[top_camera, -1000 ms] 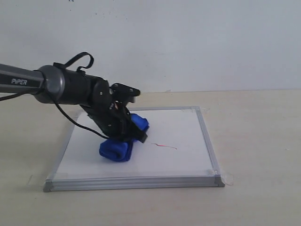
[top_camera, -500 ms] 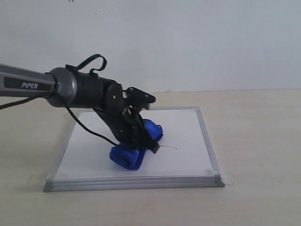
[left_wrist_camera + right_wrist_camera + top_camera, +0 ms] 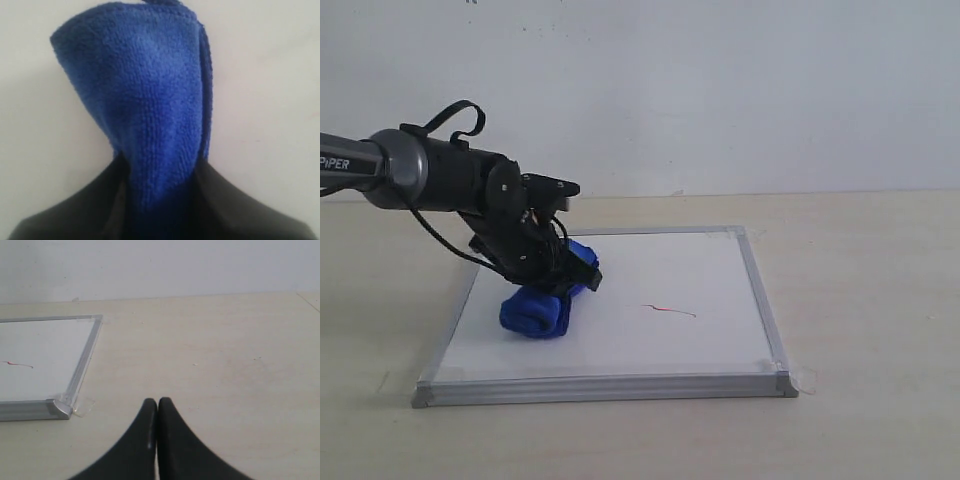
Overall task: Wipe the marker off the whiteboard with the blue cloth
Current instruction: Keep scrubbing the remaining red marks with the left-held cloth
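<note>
Next, I turn my left gripper back and sweep the blue cloth (image 3: 534, 313) across the red marker line (image 3: 670, 310), because the cloth is on clean whiteboard away from the line.
The whiteboard (image 3: 650, 340) lies flat on the table, framed in silver-grey metal. A thin wavy red marker line (image 3: 669, 310) shows right of its middle; the right wrist view catches it too (image 3: 17, 364). The blue cloth (image 3: 538, 308) rests on the board's left part, well left of the line. My left gripper (image 3: 560, 275) is shut on the blue cloth (image 3: 145, 110), whose fluffy roll sticks out past the black fingers (image 3: 225, 200). My right gripper (image 3: 158, 402) is shut with nothing in it, over bare table beside the whiteboard's corner (image 3: 55, 407).
The board sits on a pale wooden table (image 3: 860, 300) before a white wall (image 3: 720, 90). Clear tape tabs (image 3: 84, 407) stick out at the board's near corners. The left arm's black cable (image 3: 460, 118) loops above its wrist.
My left gripper and the cloth slid right onto the red line, then drew back left across the board. The red line shows whole again, uncovered.
</note>
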